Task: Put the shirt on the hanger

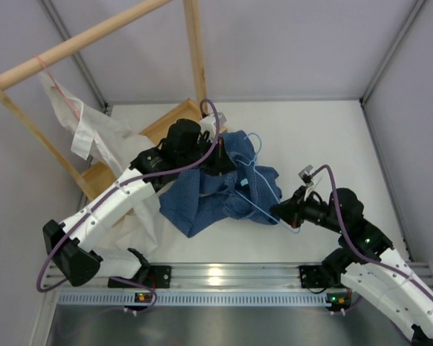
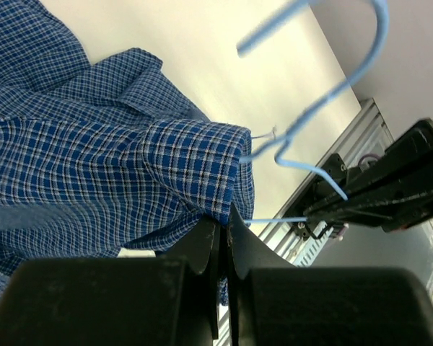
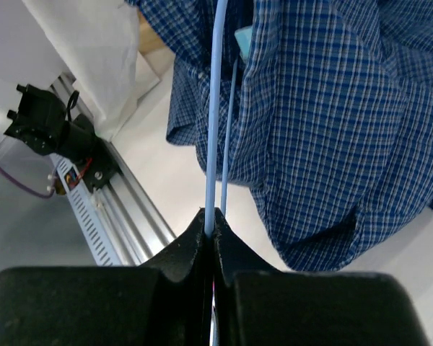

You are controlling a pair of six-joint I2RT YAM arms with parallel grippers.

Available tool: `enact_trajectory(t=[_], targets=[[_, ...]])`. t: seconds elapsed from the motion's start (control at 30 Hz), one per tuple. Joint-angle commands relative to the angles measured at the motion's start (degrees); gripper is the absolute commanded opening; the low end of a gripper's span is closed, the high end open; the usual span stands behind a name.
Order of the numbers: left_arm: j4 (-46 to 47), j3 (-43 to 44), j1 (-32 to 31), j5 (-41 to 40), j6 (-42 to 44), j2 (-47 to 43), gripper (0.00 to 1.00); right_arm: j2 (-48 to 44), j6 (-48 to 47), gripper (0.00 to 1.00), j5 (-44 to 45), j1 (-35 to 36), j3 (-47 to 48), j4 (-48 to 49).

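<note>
Only a shirt fold short of the hook is in my left gripper, so the gripper should open and grab the collar with the hanger at the hook's base.
The blue checked shirt lies bunched on the table's middle and is partly lifted. The light-blue wire hanger runs through it, hook at the far side. My left gripper is shut on a fold of the shirt near the collar; the hanger's hook shows just beyond. My right gripper is shut on the hanger's wire at its near corner, with the shirt hanging beside it.
A wooden rack stands at the back left with a white garment on a pinkish-red hanger. White cloth spreads under my left arm. An aluminium rail runs along the near edge. Grey walls enclose the table.
</note>
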Motion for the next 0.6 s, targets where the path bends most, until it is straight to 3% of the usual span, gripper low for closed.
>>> enact_trajectory(t=[0.0, 0.1, 0.23, 0.5, 0.57], targets=[[-2.2, 3.0, -1.6, 0.5, 2.3, -2.2, 0.0, -0.7, 1.0, 0.0, 2.9, 0.2, 0.0, 16.8], [-3.5, 4.5, -3.1, -0.6, 2.5, -1.7, 0.0, 0.6, 0.5, 0.0, 3.2, 0.2, -0.8, 20.7], [-6.1, 8.7, -7.7, -4.6, 2.8, 0.5, 0.0, 0.1, -1.5, 0.0, 8.8, 0.2, 0.5, 19.1], [-9.1, 14.8, -14.9, -9.2, 4.5, 0.3, 0.0, -3.1, -2.5, 0.0, 3.2, 0.2, -4.5, 27.4], [-10.6, 14.9, -14.9, -14.4, 4.8, 0.1, 0.0, -4.7, -2.5, 0.0, 2.3, 0.2, -6.2, 29.1]])
